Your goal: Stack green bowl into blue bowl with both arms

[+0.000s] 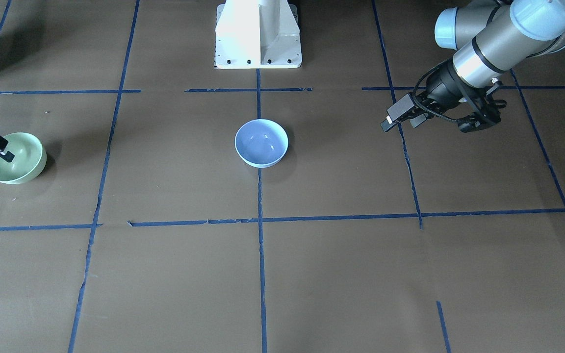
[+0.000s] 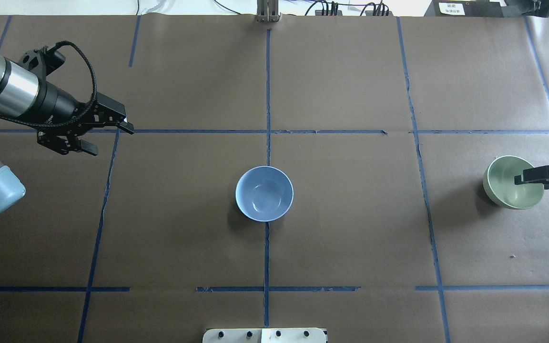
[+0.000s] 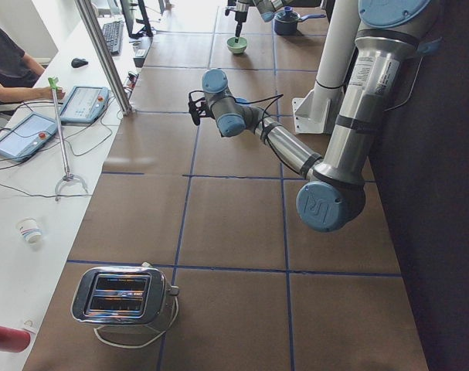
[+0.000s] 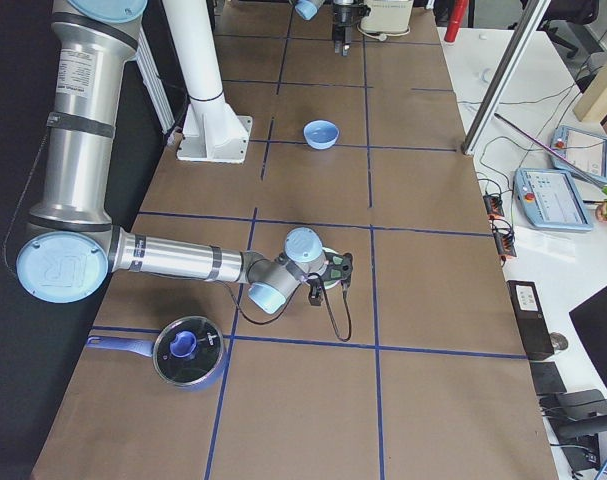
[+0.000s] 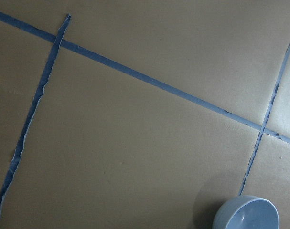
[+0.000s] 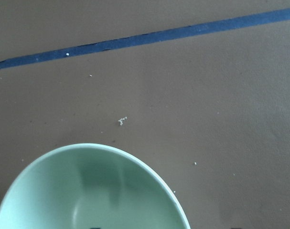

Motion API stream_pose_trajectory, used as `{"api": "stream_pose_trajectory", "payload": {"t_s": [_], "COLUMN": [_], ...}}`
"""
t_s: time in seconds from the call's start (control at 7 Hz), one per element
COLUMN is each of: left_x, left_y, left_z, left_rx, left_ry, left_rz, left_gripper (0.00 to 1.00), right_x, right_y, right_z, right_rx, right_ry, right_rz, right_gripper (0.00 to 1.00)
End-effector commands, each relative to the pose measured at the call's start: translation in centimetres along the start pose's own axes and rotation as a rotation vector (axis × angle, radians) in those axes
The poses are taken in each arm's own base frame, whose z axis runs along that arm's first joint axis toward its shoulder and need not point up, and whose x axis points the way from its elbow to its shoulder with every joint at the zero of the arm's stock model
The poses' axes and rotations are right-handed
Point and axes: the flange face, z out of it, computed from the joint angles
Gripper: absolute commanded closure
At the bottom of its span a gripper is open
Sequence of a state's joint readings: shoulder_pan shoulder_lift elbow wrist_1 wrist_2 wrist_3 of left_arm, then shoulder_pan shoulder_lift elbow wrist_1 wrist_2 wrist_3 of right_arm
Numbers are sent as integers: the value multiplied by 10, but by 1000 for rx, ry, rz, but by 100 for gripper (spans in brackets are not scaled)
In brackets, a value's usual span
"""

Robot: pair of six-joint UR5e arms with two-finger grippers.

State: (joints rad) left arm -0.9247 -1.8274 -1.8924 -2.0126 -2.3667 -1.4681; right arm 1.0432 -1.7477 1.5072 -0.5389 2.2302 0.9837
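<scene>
The green bowl [image 1: 15,159] will nest nearly rim to rim when the robot lowers it, because the blue bowl's empty hollow [image 1: 261,141] matches its round shape.
The green bowl [image 2: 505,190] stands upright at the table's far right in the overhead view and also shows in the front view [image 1: 22,164]. My right gripper [image 2: 529,178] is open. It straddles the bowl's rim, with one finger [image 1: 5,156] inside and the other outside. The right wrist view shows the bowl [image 6: 87,191] just below the camera. The blue bowl [image 2: 264,194] stands upright and empty at the table's middle. My left gripper [image 2: 107,140] is open and empty. It hovers above the table, far to the left of the blue bowl [image 5: 247,214].
The white pedestal base [image 1: 258,34] stands behind the blue bowl. A toaster [image 3: 122,297] sits at the left end of the table. A pot with a blue-knobbed lid [image 4: 188,350] sits near my right arm. An operator's side table holds tablets [image 3: 22,133].
</scene>
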Motion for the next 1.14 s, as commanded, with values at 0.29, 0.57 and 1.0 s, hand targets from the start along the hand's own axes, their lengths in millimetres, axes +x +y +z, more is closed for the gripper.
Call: {"api": "stream_pose_trajectory", "payload": {"t_s": [0.29, 0.57, 1.0], "left_x": [-3, -27, -104], "left_y": [4, 1, -22], "left_z": [6, 12, -6], "left_rx": [-4, -8, 130], "left_ry": [-9, -42, -160], "left_rz": [7, 173, 297], "left_gripper": [0, 0, 0], "right_x": [-6, -58, -156], "right_y": [1, 0, -27], "right_z": [-8, -38, -66], "right_rx": [5, 19, 37], "right_ry": [-18, -112, -259], "right_rz": [-19, -36, 11], "right_gripper": [100, 100, 100]}}
